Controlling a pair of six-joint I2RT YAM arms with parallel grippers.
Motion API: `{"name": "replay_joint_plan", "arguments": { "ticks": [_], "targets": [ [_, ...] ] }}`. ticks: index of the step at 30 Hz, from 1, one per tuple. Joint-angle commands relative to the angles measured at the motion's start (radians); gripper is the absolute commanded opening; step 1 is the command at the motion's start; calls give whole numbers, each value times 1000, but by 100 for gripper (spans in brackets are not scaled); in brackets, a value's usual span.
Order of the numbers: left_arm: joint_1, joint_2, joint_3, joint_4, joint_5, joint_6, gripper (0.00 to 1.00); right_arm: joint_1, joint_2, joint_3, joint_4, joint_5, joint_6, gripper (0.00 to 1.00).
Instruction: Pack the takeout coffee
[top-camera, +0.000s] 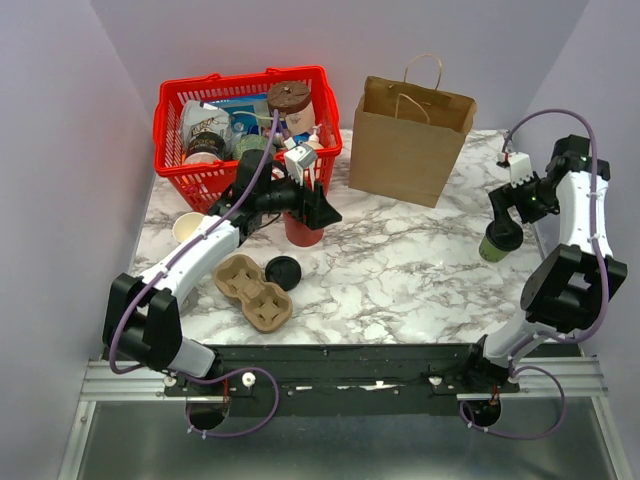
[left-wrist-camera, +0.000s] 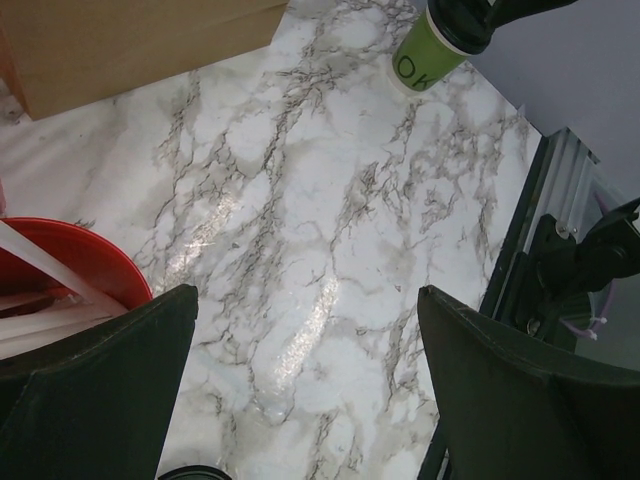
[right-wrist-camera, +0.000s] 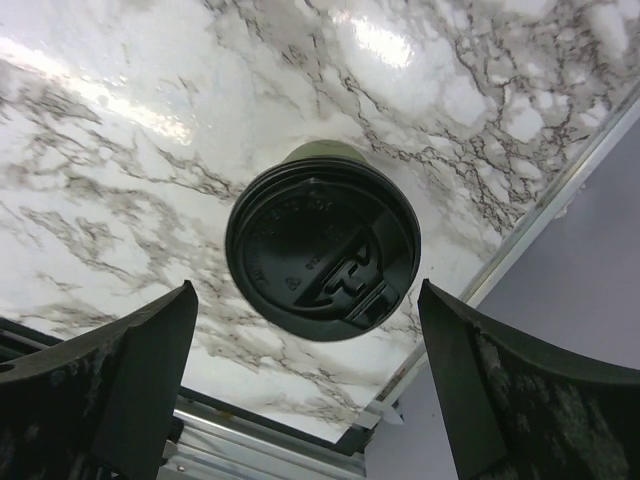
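Note:
The cardboard cup carrier (top-camera: 268, 307) lies empty with its middle fold (top-camera: 252, 290) in the open, so the robot's left gripper keeps moving there until its fingers straddle the carrier's middle fold and close.
The takeout coffee (top-camera: 493, 246), a green cup with a black lid, stands upright near the table's right edge. In the right wrist view its lid (right-wrist-camera: 320, 255) faces the camera between my fingers. My right gripper (top-camera: 503, 225) (right-wrist-camera: 305, 300) is open and hangs just over the cup, its jaws apart on either side and not touching it. My left gripper (top-camera: 322, 212) (left-wrist-camera: 307, 292) is open and empty over the marble beside a red cup (top-camera: 302, 230). The coffee also shows at the top of the left wrist view (left-wrist-camera: 432, 55).
A brown paper bag (top-camera: 408, 140) stands open at the back centre. A red basket (top-camera: 175, 135) of groceries is at the back left. A cardboard cup carrier (top-camera: 255, 290), a loose black lid (top-camera: 283, 271) and a lidless cup stack (top-camera: 187, 228) lie front left.

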Motion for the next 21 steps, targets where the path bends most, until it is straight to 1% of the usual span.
{"name": "replay_joint_plan", "arguments": {
  "ticks": [1,2,4,5,6,7,8,9,10,11,12,13,14,16,17,19,20,21],
  "targets": [
    [9,-61,71,-84,-3,111,99,-6,-105,83,-86,-102,49,100],
    [9,-71,80,-140,-11,173,99,-4,-117,89,-104,-148,50,100],
    [10,-95,112,-219,-37,252,99,17,-160,94,-109,-193,44,100],
    [12,-104,124,-309,-49,375,99,33,-181,84,-97,-223,41,100],
    [12,-115,143,-357,-60,428,99,54,-203,57,-89,-233,20,100],
    [12,-133,152,-406,-81,485,99,116,-221,39,-80,-234,4,100],
    [13,-143,160,-514,-89,554,99,155,-267,16,-59,-227,-13,100],
    [13,-149,180,-573,-91,676,99,196,-287,-6,-48,-219,-43,100],
    [13,-152,195,-642,-94,749,99,283,-309,-50,-36,-213,-51,99],
    [18,-152,207,-779,-98,801,99,322,-338,-66,-19,-201,-57,99],
    [16,-149,232,-850,-105,905,99,364,-346,-77,-17,-196,-60,99],
    [19,-149,236,-918,-109,944,98,434,-350,-95,-17,-193,-59,98],
    [22,-152,237,-1011,-156,961,97,465,-352,-98,-17,-202,-56,98],
    [27,-157,221,-1070,-222,940,95,532,-341,-106,-6,-211,-10,97],
    [29,-157,215,-1133,-244,940,94,548,-333,-113,7,-222,9,96],
    [30,-181,159,-1155,-321,897,92,582,-320,-124,30,-233,48,96],
    [30,-193,132,-1150,-339,895,92,589,-318,-130,43,-240,56,96],
    [30,-209,75,-1147,-353,904,91,597,-315,-138,61,-240,61,96]
  ]
}}
